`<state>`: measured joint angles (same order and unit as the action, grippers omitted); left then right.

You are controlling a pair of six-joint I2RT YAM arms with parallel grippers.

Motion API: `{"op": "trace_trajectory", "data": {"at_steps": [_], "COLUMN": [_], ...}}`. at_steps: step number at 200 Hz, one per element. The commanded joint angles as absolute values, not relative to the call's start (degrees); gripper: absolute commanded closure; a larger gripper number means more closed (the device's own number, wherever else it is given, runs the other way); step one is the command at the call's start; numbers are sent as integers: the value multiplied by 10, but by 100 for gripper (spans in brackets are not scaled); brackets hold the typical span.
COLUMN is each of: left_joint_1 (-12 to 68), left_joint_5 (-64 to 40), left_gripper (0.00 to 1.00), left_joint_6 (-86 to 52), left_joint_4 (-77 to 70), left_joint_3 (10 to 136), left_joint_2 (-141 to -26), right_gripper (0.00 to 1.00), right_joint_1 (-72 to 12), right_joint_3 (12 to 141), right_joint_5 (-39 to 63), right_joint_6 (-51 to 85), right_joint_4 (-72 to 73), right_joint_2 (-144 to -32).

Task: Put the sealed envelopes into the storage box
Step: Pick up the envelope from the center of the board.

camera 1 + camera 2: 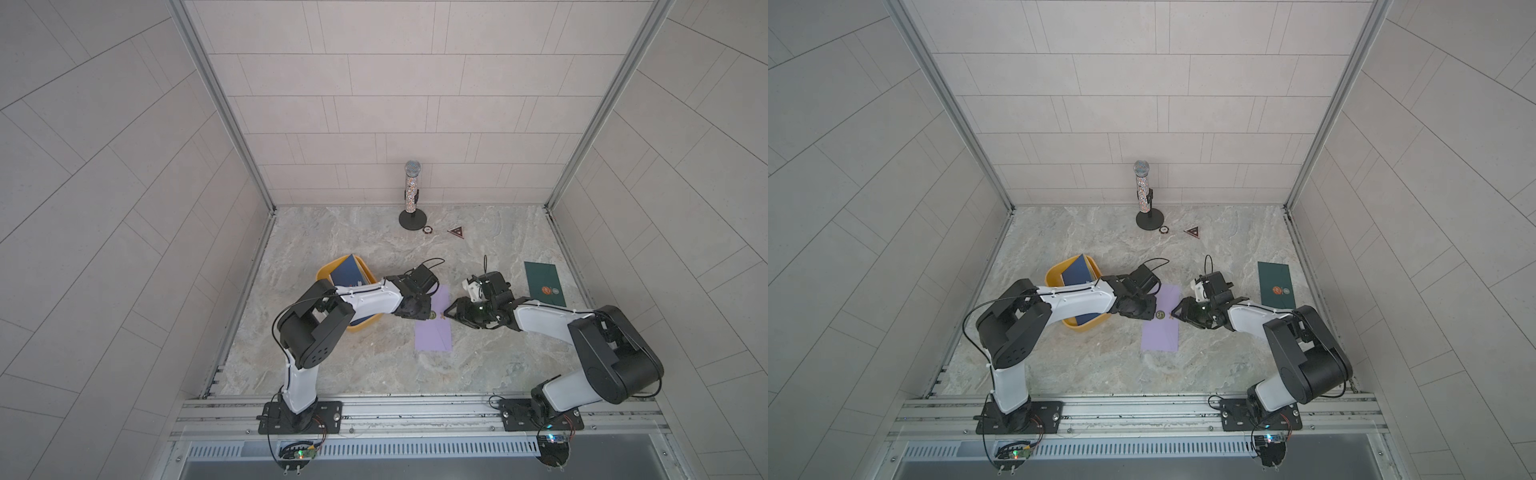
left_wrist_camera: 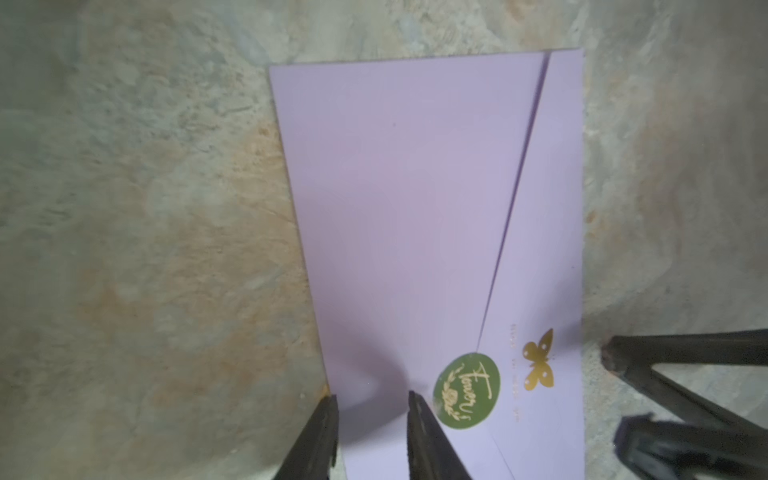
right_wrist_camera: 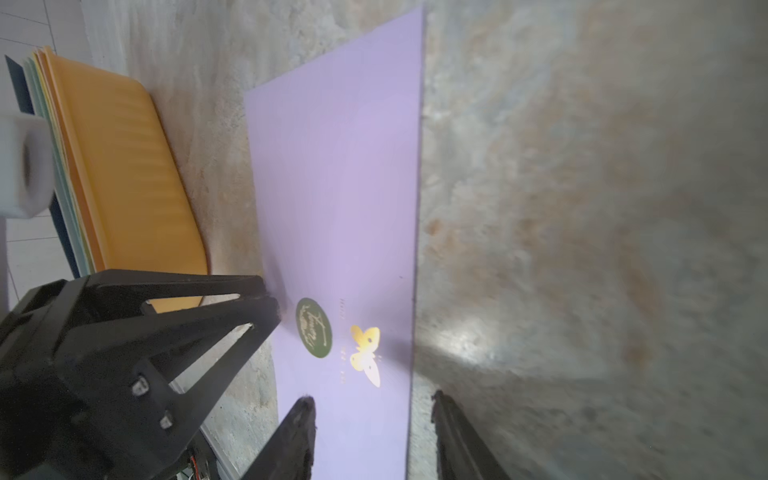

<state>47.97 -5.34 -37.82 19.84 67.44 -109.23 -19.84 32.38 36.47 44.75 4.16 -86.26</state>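
Note:
Next, I move my right gripper back and pinch with it toward the envelope's near corner (image 1: 449, 347) while my left gripper braces opposite, because the lilac envelope's edge (image 3: 413, 348) lies flat beside the butterfly.
A lilac sealed envelope (image 1: 434, 332) (image 1: 1160, 334) lies flat mid-table, bearing a green round seal (image 2: 466, 390) (image 3: 314, 328) and a gold butterfly. My left gripper (image 1: 429, 316) (image 2: 372, 395) is open and low at its left long edge, one finger over the paper, the other at the edge. Facing it, my right gripper (image 1: 445, 311) (image 3: 372, 395) is open astride the right long edge. The yellow storage box (image 1: 365, 327) (image 1: 1054, 272) (image 3: 137, 166) at the left holds several envelopes, a dark blue one (image 1: 349, 270) on top. A dark green envelope (image 1: 544, 282) (image 1: 1276, 284) lies at the right.
A glittery microphone on a black round stand (image 1: 411, 195) is at the back, with a small round chip (image 1: 427, 229) and a dark triangular piece (image 1: 456, 232) beside it. Tiled walls close in the left, right and back of the table.

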Motion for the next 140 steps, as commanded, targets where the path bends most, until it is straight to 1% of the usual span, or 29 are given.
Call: {"op": "trace_trajectory", "data": {"at_steps": [1,54,95,111,132,140], "left_joint_1": [483,486,486,486,486,486], "left_joint_5": [-43,-53,-55,-53,-54,-54], "left_gripper": [65,66,67,66,66,66], "left_joint_6": [-391,-407,-411,-411,-412,-412], "left_joint_4": [223,190,180,180,181,180], "left_joint_3": [654,618,603,600,596,594], "left_joint_2": [-1126,-1129,-1121,-1116,-1111,-1108], "right_gripper": [50,50,51,51,51,51], "right_joint_1": [-203,-203,-200,-197,-196,-195], "right_joint_3": [301,299,295,297,329,338], "right_joint_5": [374,445,461,443,379,347], "right_joint_6": [494,602,658,628,517,478], "right_joint_4": [73,201,261,212,31,-17], "right_joint_2": [-891,-881,-855,-829,-797,-789]}}
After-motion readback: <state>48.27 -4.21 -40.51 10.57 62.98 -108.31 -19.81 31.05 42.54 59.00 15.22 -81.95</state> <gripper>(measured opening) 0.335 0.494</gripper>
